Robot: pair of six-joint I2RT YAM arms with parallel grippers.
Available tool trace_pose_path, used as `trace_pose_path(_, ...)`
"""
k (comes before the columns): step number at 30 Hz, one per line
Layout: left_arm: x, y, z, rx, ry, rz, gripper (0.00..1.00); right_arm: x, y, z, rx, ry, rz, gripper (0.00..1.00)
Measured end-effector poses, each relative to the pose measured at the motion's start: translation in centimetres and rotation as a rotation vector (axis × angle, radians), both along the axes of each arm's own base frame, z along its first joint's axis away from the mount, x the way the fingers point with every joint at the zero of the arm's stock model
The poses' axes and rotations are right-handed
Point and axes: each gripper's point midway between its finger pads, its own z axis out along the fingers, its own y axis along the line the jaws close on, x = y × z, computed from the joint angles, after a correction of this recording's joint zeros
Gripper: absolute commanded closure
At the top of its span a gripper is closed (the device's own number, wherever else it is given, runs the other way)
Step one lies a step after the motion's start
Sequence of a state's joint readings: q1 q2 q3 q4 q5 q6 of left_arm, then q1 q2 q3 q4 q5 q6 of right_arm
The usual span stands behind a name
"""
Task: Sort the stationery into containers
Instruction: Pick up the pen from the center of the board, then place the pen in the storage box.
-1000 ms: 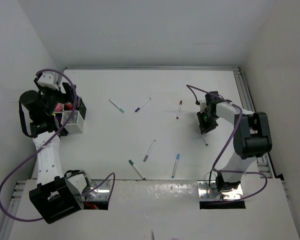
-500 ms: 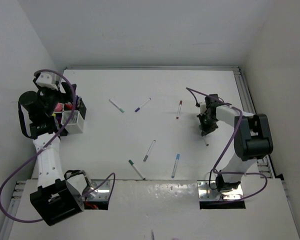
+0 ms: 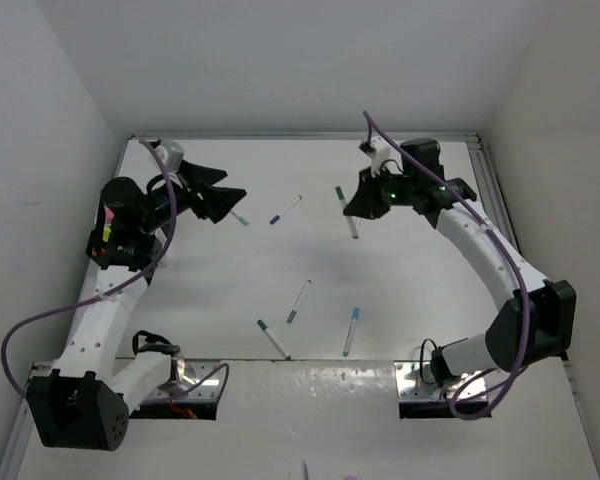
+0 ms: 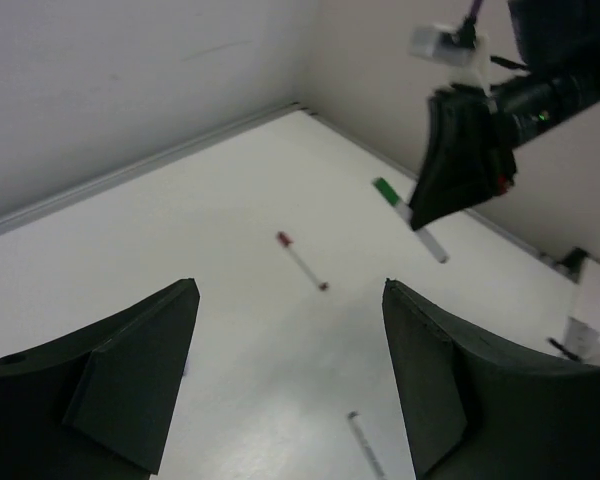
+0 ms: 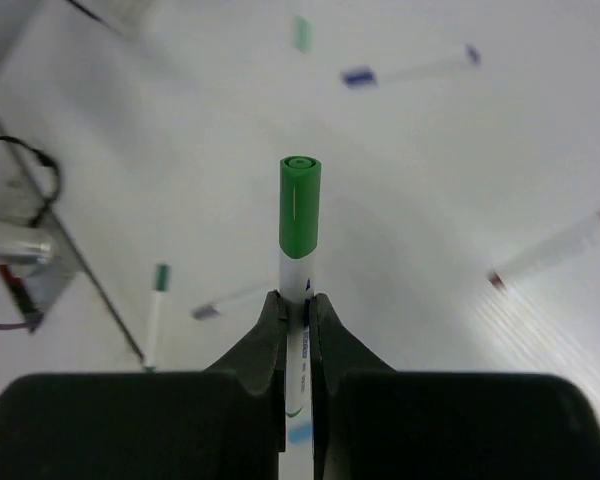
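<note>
The green-capped pen is in my right gripper, far from the containers by my left arm, so next my left gripper takes the pen's cap end before the pen is sorted.
My right gripper is shut on a white pen with a green cap and holds it in the air above the table's far middle. In the right wrist view the pen sticks straight out from between the fingers. My left gripper is open and empty, raised over the far left of the table. It faces the right gripper. Loose pens lie on the table: blue-capped, grey, teal, light blue and red. The mesh containers are hidden behind the left arm.
A teal-capped pen lies just under the left gripper's fingers. White walls close in the table at the left, back and right. A metal rail runs along the right edge. The arm bases stand at the near edge.
The right gripper has lifted the green-capped pen off the table at the right and swung it up and left. The left arm has left the containers and swung right, gripper open.
</note>
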State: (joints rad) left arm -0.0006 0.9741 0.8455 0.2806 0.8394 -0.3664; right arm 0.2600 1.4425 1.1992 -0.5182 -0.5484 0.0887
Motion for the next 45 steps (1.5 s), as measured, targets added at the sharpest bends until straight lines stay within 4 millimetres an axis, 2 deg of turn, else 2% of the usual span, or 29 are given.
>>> trace_pose_path(1, -0.5, -1.2, 0.1, -0.021, 0.013, -0.04, 0.2, -0.2, 2.0, 2.2, 0.05, -0.046, 0.044, 1.0)
trace_pose_path(3, -1.4, -3.5, 0.4, -0.063, 0.043, -0.116, 0.2, -1.2, 5.5, 5.2, 0.13, -0.103, 0.126, 1.0)
trace_pose_path(5, -1.9, -5.0, 0.5, -0.099, 0.081, -0.164, 0.2, -2.3, 8.3, 7.2, 0.189, -0.127, 0.193, 1.0)
trace_pose_path(8, -2.2, -6.5, 0.3, -0.146, 0.145, -0.206, 0.2, -4.1, 11.2, 8.9, 0.244, -0.133, 0.266, 1.0)
trace_pose_path(11, -1.9, -7.2, -0.2, -0.164, 0.189, -0.211, 0.2, -5.2, 12.7, 9.8, 0.271, -0.135, 0.306, 1.0)
trace_pose_path(15, -2.2, -8.4, -0.9, -0.163, 0.219, -0.238, 0.22, -6.2, 13.9, 10.3, 0.283, -0.136, 0.34, 1.0)
trace_pose_path(21, -2.5, -9.3, -1.0, -0.164, 0.228, -0.264, 0.34, -6.7, 14.6, 11.0, 0.292, -0.146, 0.361, 1.0)
trace_pose_path(23, -2.6, -9.4, -0.8, -0.167, 0.222, -0.268, 0.5, -6.6, 14.8, 11.1, 0.293, -0.146, 0.364, 1.0)
trace_pose_path(24, -2.7, -9.4, -0.7, -0.171, 0.226, -0.271, 0.54, -6.5, 14.9, 11.0, 0.291, -0.147, 0.362, 1.0)
trace_pose_path(30, -2.7, -9.5, 0.4, -0.222, 0.228, -0.288, 0.64, -6.7, 15.6, 10.3, 0.283, -0.135, 0.376, 1.0)
trace_pose_path(31, -2.7, -9.6, 0.5, -0.232, 0.232, -0.292, 0.69, -6.8, 15.7, 10.2, 0.282, -0.134, 0.379, 1.0)
trace_pose_path(32, -2.7, -9.6, 0.6, -0.24, 0.235, -0.295, 0.81, -6.8, 15.7, 10.2, 0.282, -0.132, 0.381, 1.0)
trace_pose_path(35, -2.8, -9.7, 1.0, -0.261, 0.246, -0.306, 1.0, -6.7, 15.8, 10.1, 0.28, -0.132, 0.38, 1.0)
trace_pose_path(38, -2.8, -9.7, 1.0, -0.268, 0.255, -0.306, 1.0, -6.6, 15.9, 10.1, 0.279, -0.133, 0.379, 1.0)
trace_pose_path(41, -2.6, -9.4, 0.9, -0.267, 0.258, -0.295, 1.0, -6.5, 15.9, 10.1, 0.277, -0.128, 0.37, 0.47)
trace_pose_path(42, -2.4, -9.2, 0.7, -0.263, 0.26, -0.288, 1.0, -6.4, 15.8, 10.0, 0.277, -0.122, 0.359, 0.23)
trace_pose_path(43, -2.0, -8.8, 0.5, -0.257, 0.264, -0.27, 1.0, -6.2, 15.7, 10.0, 0.276, -0.119, 0.347, 0.19)
trace_pose_path(45, -0.9, -7.3, 0.0, -0.236, 0.27, -0.214, 1.0, -5.5, 15.2, 10.1, 0.276, -0.121, 0.323, 0.17)
